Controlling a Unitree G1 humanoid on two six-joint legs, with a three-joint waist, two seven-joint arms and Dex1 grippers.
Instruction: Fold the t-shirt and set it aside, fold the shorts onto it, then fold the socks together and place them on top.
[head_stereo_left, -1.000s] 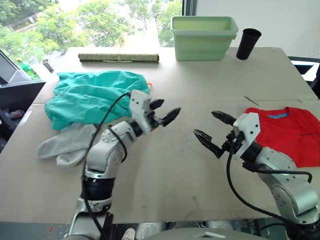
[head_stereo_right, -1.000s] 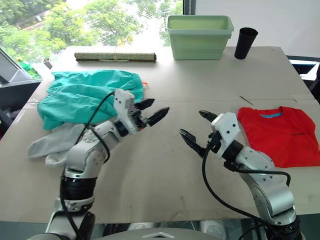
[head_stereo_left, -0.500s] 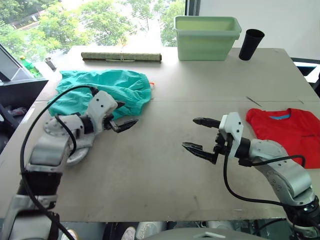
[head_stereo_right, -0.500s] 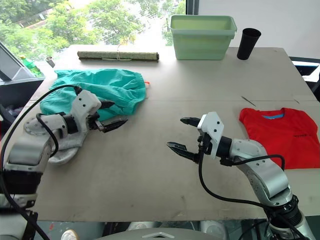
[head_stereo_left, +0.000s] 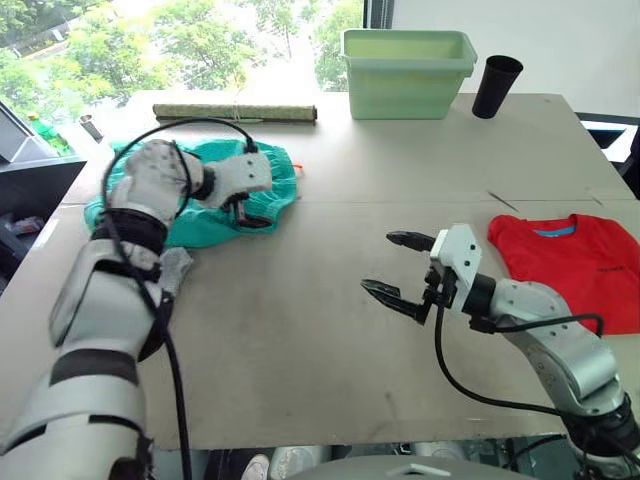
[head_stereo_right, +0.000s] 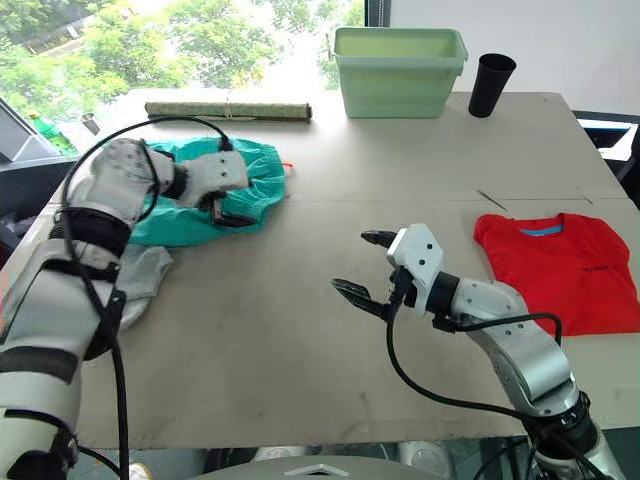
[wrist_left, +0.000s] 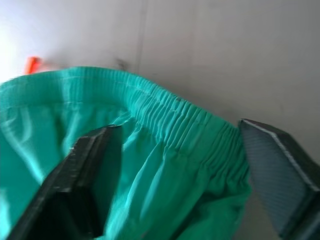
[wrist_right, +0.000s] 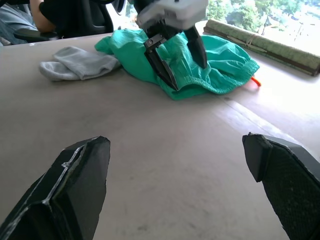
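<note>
My gripper will fold the shorts' waistband over, and the teal shorts (head_stereo_left: 207, 228) will then show a longer, looped cord hidden underneath, because an orange cord end (head_stereo_left: 298, 166) sticks out.
The teal shorts (head_stereo_left: 272, 172) lie bunched at the table's far left, with an orange cord end (wrist_left: 31, 64) poking out. My left gripper (head_stereo_left: 248, 212) is open and reaches down onto their near right edge. In the left wrist view its fingers (wrist_left: 85, 185) straddle the gathered waistband (wrist_left: 180, 117). The grey socks (head_stereo_right: 140, 275) lie just in front of the shorts, partly hidden by my left arm. The red t-shirt (head_stereo_left: 575, 265) lies folded flat at the right. My right gripper (head_stereo_left: 378, 262) hovers open over bare table at mid-right, holding nothing.
A pale green bin (head_stereo_left: 405, 70) and a black cup (head_stereo_left: 495, 87) stand at the far edge. A rolled mat (head_stereo_left: 235, 113) lies at the far left, behind the shorts. Bare table (head_stereo_left: 330, 350) stretches between the two grippers.
My left arm has swung away from the centre to the far left, and its open gripper has come down onto the shorts' waistband. The right gripper has drifted slightly left and stays open.
</note>
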